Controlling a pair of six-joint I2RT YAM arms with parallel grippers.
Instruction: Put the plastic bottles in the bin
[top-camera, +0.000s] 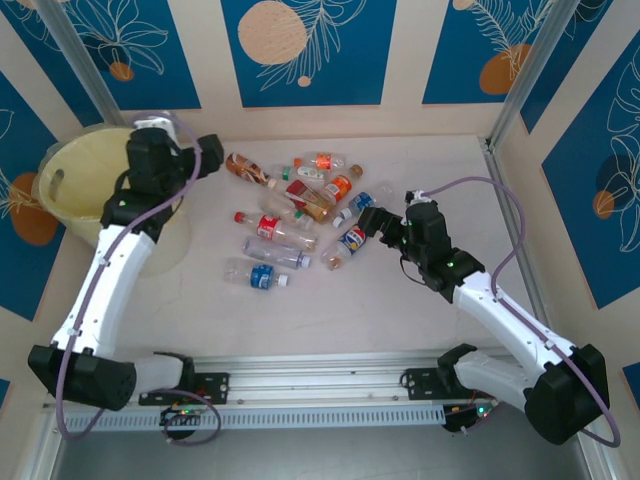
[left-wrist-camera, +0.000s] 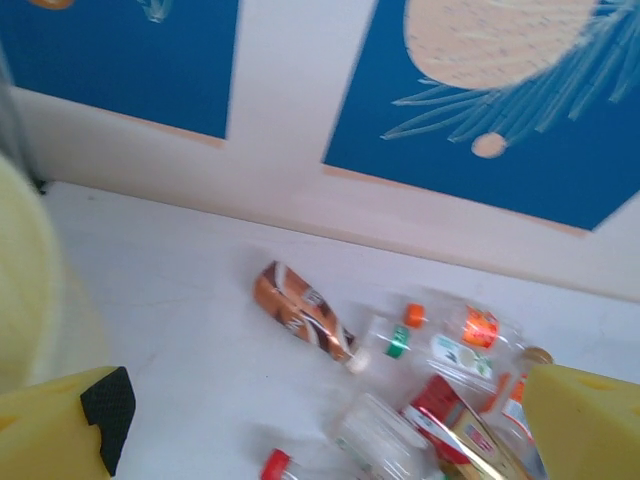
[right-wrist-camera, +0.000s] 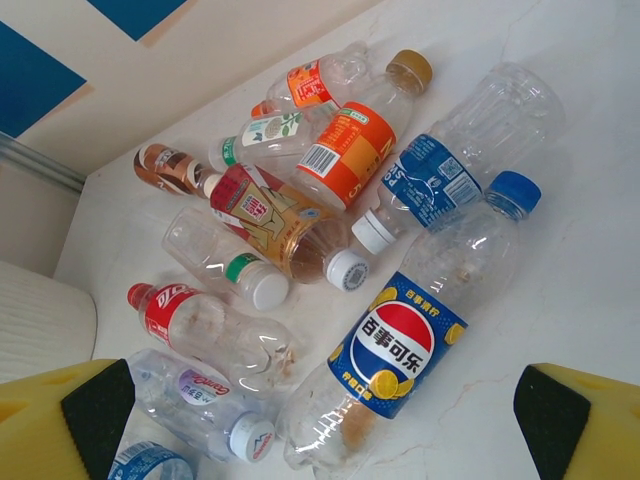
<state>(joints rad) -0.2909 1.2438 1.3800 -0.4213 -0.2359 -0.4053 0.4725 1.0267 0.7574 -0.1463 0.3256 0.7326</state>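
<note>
My left gripper is open and should keep going toward the clear bottom end (top-camera: 236, 270) of the bottle at the pile's near edge (top-camera: 260, 275), which lies free of its neighbours, and close there.
Several plastic bottles (top-camera: 300, 205) lie in a loose pile in the middle of the table. The pale-yellow bin (top-camera: 62, 185) stands at the far left. My left gripper (top-camera: 205, 165) hangs open beside the bin's right rim, with nothing between its fingers. In the left wrist view a brown-labelled bottle (left-wrist-camera: 302, 312) lies ahead of the open left gripper (left-wrist-camera: 320, 440). My right gripper (top-camera: 368, 228) is open at the pile's right side. In the right wrist view a blue-labelled cola bottle (right-wrist-camera: 400, 345) lies on the table between the spread fingertips of the right gripper (right-wrist-camera: 325, 425), untouched.
Blue-and-cream patterned walls (top-camera: 300, 50) close in the table at the back and sides. A metal rail (top-camera: 320, 385) runs along the near edge between the arm bases. The bin's wall (left-wrist-camera: 20, 290) shows at the left of the left wrist view.
</note>
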